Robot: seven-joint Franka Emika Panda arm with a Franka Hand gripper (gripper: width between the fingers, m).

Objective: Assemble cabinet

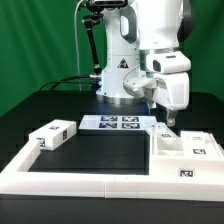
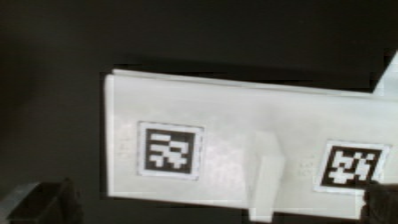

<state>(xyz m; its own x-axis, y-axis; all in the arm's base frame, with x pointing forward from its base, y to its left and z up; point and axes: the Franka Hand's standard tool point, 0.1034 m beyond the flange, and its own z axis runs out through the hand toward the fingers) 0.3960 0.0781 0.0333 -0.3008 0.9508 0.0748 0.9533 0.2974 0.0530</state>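
The larger cabinet part has an open bay point(image 1: 169, 144) next to its tag. The white panel will close off that bay when I carry the panel over.
White cabinet parts with black-and-white tags lie at the exterior view's right: one flat part point(image 1: 163, 138) right under my gripper point(image 1: 168, 119), and a larger one point(image 1: 200, 148) beside it. A small white tagged block point(image 1: 52, 135) lies at the exterior view's left. In the wrist view a white panel point(image 2: 231, 120) with two tags and a raised rib covers the lower right part of the picture, with black table around it. My gripper point(image 2: 205, 203) hangs just above it. Its dark fingers point(image 2: 36, 200) stand wide apart at the picture's corners, open and holding nothing.
The marker board point(image 1: 112, 123) lies at the back middle, in front of the robot's base. A long white rail point(image 1: 100, 182) borders the black table at the front and sides. A tag point(image 1: 185, 172) sits on the rail's front right.
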